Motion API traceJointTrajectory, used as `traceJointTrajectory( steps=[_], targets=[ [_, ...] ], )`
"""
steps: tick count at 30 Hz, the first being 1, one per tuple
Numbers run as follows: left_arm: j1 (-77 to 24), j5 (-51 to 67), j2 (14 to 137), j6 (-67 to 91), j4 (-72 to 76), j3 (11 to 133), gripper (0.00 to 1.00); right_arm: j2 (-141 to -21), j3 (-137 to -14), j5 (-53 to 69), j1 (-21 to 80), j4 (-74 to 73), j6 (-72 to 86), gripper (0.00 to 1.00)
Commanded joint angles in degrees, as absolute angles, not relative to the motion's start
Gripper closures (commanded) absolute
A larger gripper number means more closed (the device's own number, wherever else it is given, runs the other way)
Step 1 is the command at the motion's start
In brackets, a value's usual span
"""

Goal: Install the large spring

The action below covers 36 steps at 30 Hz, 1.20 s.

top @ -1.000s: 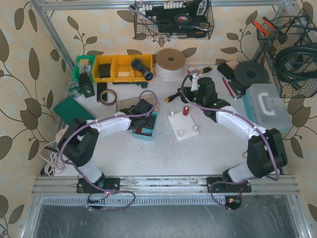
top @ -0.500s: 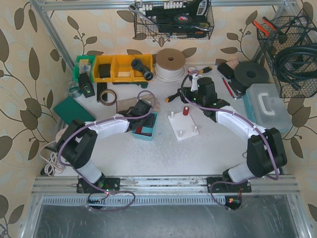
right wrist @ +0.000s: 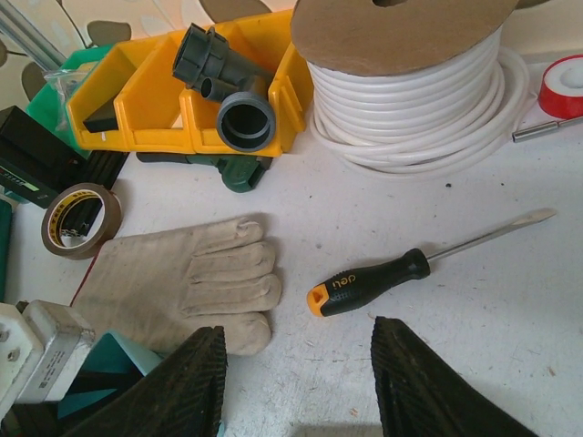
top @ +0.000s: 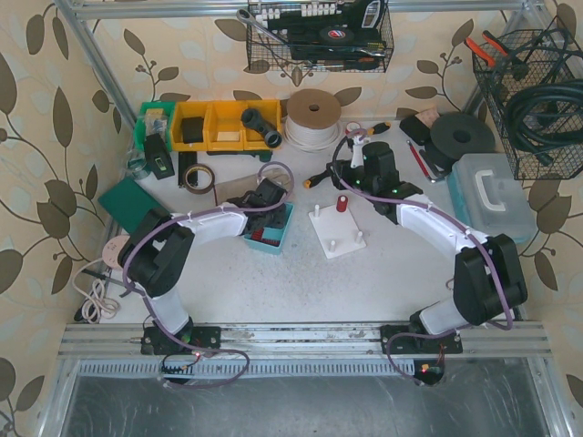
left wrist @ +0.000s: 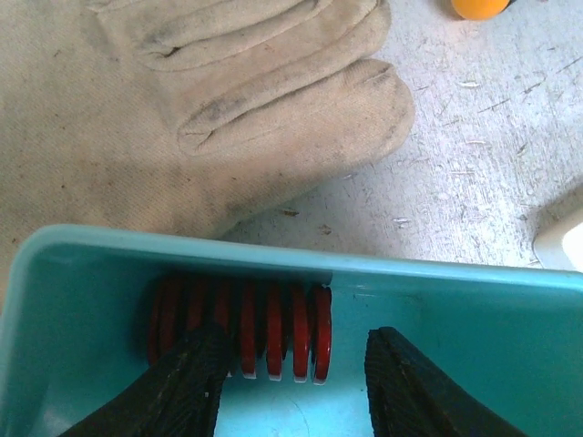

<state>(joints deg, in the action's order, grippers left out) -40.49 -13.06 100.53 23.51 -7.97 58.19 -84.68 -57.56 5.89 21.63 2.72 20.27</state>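
My left gripper needs to lift clear, open wider and bring its fingers around both ends of the spring (left wrist: pixel 160 319), because one of its fingers overlaps the large spring's coils (left wrist: pixel 219 314).
A large red spring (left wrist: pixel 241 328) lies on its side against the far wall of a teal bin (left wrist: pixel 455 309). My left gripper (left wrist: pixel 296 382) is open and low inside the bin, its left finger (left wrist: pixel 182 387) in front of the spring's left coils and its right finger to the right of the spring. In the top view the left gripper (top: pixel 265 218) is over the bin (top: pixel 281 238). A white peg plate (top: pixel 335 235) carries a small red spring (top: pixel 341 203). My right gripper (right wrist: pixel 296 391) is open and empty above the table, behind the plate (top: pixel 340 177).
A beige glove (left wrist: pixel 209 100) lies just behind the bin. A black and orange screwdriver (right wrist: pixel 364 284) lies ahead of the right gripper. Yellow bins (right wrist: pixel 164 100), a white hose coil (right wrist: pixel 410 100) and a tape roll (right wrist: pixel 80 218) stand further back.
My left arm has swung to the right and its gripper has pushed the teal bin slightly to the right and back. The right arm has not moved.
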Motion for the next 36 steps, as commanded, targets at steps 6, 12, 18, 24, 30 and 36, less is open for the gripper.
traceJointTrajectory(
  steps=[6, 12, 18, 24, 30, 36],
  targets=[
    [-43.5, -8.5, 99.7, 29.1, -10.0, 58.6, 0.54, -85.7, -59.6, 6.8, 21.7, 3.2, 19.9, 0.54],
    [-43.6, -9.6, 96.3, 29.1, -11.9, 59.6, 0.54, -85.9, -59.7, 7.0, 21.7, 3.3, 20.0, 0.54],
    [-43.6, -13.1, 94.2, 29.6, -15.5, 60.9, 0.53, -85.9, -59.6, 7.0, 21.7, 3.3, 19.9, 0.55],
    [-43.6, -16.9, 94.0, 29.7, -19.2, 62.2, 0.42, -86.0, -59.6, 7.2, 21.7, 3.4, 20.0, 0.55],
    [-43.5, -16.9, 96.6, 28.2, -20.5, 64.3, 0.21, -85.9, -59.5, 7.0, 21.7, 3.4, 20.0, 0.55],
    [-42.6, -12.3, 101.4, 26.0, -21.1, 67.8, 0.2, -85.9, -59.5, 7.0, 21.7, 3.3, 20.0, 0.55]
  ],
)
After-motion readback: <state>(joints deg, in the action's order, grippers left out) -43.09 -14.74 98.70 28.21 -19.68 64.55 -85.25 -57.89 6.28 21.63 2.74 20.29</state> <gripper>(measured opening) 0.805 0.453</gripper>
